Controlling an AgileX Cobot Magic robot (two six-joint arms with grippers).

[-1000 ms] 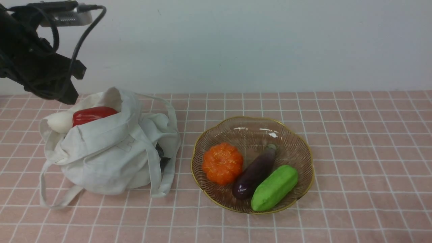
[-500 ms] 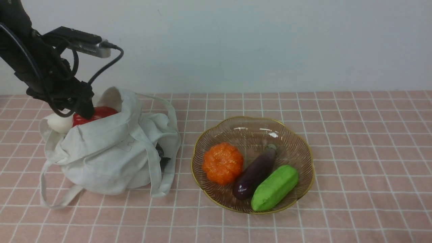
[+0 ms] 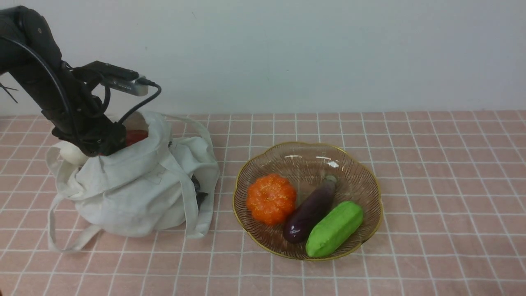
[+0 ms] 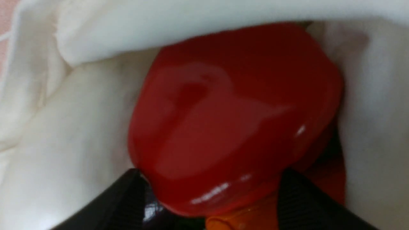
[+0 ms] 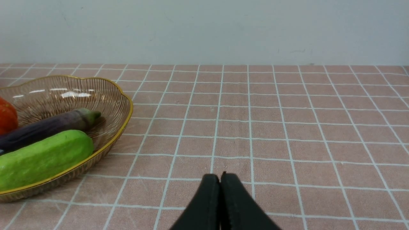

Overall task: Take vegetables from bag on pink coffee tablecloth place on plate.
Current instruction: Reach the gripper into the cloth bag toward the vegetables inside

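Observation:
The round orange pumpkin (image 3: 271,199) lies close against the purple eggplant (image 3: 293,214), so I expect the orange pumpkin to move to the side when I bring the white radish down onto them.
The off-white cloth bag (image 3: 135,189) lies at the left on the pink grid tablecloth (image 3: 431,185). A white radish (image 3: 72,154) peeks out at its mouth, its leafy top hidden, beside a glossy red pepper (image 3: 135,135). My left gripper (image 3: 106,144) is down in the bag's mouth. In the left wrist view it (image 4: 211,174) is open, with a black finger on each side of the red pepper (image 4: 230,111). The amber glass plate (image 3: 308,158) stands at centre right. My right gripper (image 5: 220,175) is shut and empty, low over the cloth to the right of the plate (image 5: 127,105).
On the plate lie an orange pumpkin (image 3: 271,198), a purple eggplant (image 3: 310,211) and a green cucumber-like vegetable (image 3: 333,228). The bag's strap handles (image 3: 61,242) trail onto the cloth in front. A pale wall rises behind the table.
My left arm has come down from above the bag's left side and moved right, so the gripper now sits inside the bag's mouth over the red pepper. The plate and its vegetables have not moved.

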